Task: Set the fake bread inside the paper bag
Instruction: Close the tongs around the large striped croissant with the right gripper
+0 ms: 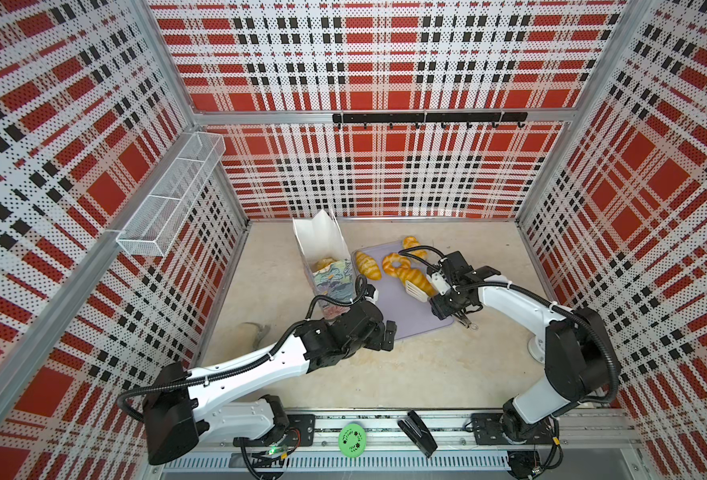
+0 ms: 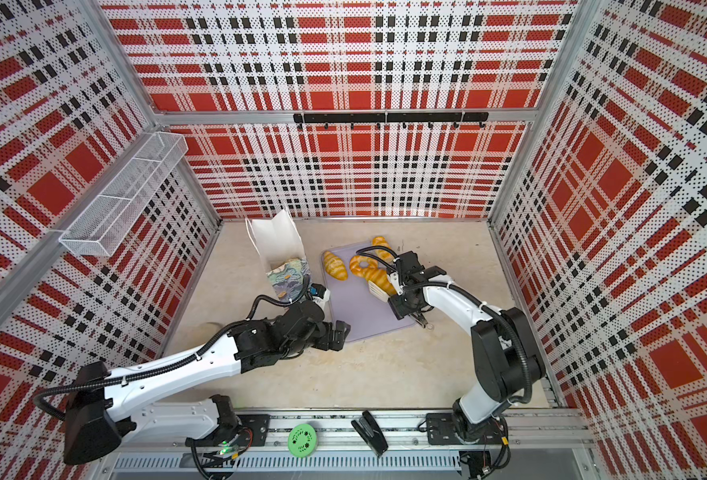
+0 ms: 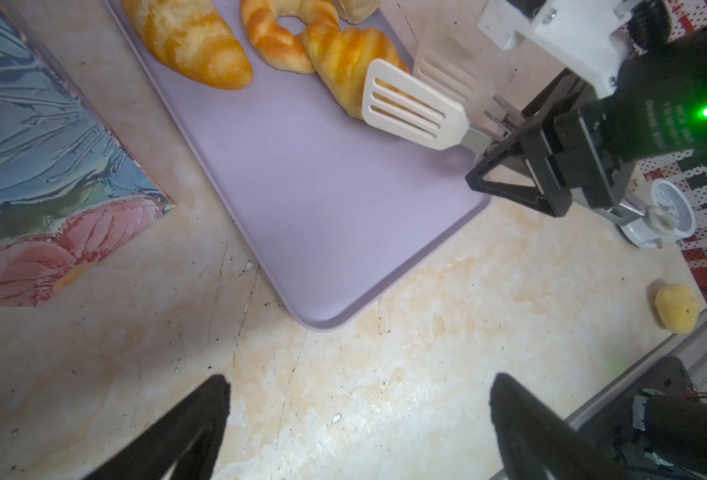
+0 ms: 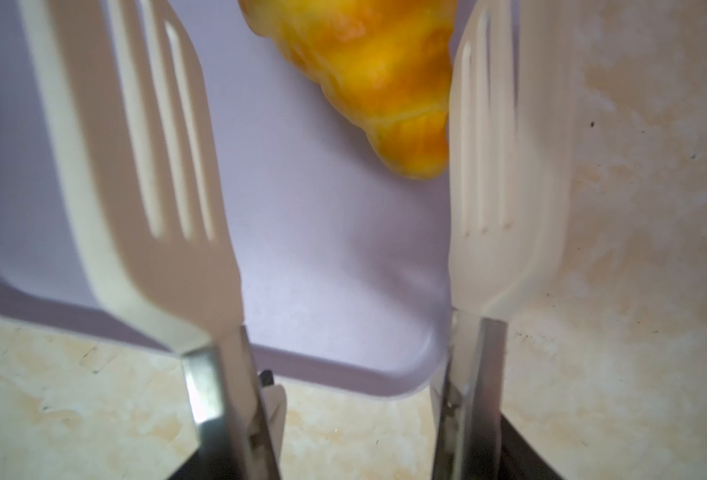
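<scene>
Next, my right gripper moves the tongs before it squeezes, because the striped croissant's near end (image 4: 412, 145) sits shallow and off-centre in them. The tongs' blades should slide farther along its thicker middle (image 4: 376, 38).
The flower-print paper bag (image 1: 333, 278) (image 2: 289, 272) (image 3: 52, 145) stands open left of the lavender tray (image 1: 410, 316) (image 2: 364, 316) (image 3: 322, 199), with one fake bread (image 1: 323, 263) inside. On the tray lie a croissant (image 1: 368, 264) (image 3: 190, 45), a ring (image 1: 395, 262), a striped croissant (image 1: 417, 277) (image 4: 368, 83) and one more piece (image 1: 412, 244) at the far edge. My right gripper (image 1: 443, 305) (image 4: 354, 436) is shut on white slotted tongs (image 1: 415, 289) (image 3: 414, 106) (image 4: 156, 166). Their blades stand apart on either side of the striped croissant's near end. My left gripper (image 1: 387, 336) (image 3: 358, 399) hangs open over bare table by the tray's near corner.
A green disc (image 1: 352, 440) and a black stapler (image 1: 418, 434) lie on the front rail. A wire basket (image 1: 169, 195) hangs on the left wall and a hook rail (image 1: 428, 117) on the back wall. A small yellow ball (image 3: 674, 307) lies near the right arm's base.
</scene>
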`<state>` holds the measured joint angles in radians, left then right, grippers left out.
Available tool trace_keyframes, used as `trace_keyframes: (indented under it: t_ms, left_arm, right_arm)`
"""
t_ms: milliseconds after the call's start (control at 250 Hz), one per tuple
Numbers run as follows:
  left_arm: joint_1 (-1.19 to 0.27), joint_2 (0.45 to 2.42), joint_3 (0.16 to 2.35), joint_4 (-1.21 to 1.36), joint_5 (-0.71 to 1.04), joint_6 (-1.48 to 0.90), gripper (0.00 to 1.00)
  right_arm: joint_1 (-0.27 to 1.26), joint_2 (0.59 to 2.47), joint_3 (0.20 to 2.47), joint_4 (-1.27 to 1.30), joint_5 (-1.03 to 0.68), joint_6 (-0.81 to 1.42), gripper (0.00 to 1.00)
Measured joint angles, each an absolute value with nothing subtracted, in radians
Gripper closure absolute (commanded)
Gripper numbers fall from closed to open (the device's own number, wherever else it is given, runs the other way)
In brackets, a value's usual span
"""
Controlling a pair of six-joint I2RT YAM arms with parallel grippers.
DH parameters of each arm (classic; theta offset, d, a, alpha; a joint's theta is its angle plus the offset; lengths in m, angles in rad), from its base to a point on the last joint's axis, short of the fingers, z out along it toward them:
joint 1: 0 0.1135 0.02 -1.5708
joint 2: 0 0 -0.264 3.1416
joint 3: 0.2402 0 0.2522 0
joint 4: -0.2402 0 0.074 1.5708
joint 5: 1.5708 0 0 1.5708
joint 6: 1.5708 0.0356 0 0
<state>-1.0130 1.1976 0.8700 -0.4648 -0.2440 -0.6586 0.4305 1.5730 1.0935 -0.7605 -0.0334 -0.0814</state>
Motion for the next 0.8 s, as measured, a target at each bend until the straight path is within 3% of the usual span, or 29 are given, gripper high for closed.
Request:
trace_keyframes:
  t_ms: [332, 536, 796]
  left_arm:
    - [-1.013, 1.190, 0.846, -0.448, -0.241, -0.665, 0.01]
    - [-1.014, 1.182, 0.846, -0.442, -0.240, -0.668, 0.01]
    - [-1.030, 1.161, 0.826, -0.436, -0.247, -0.688, 0.01]
  right_arm:
    - [0.434, 1.452, 1.058, -0.800, -0.091, -0.052, 0.33]
    - [0.437, 1.460, 1.056, -0.811, 0.025, -0.057, 0.30]
    - [0.436, 1.549, 1.056, -0.778, 0.044, -0.126, 0.29]
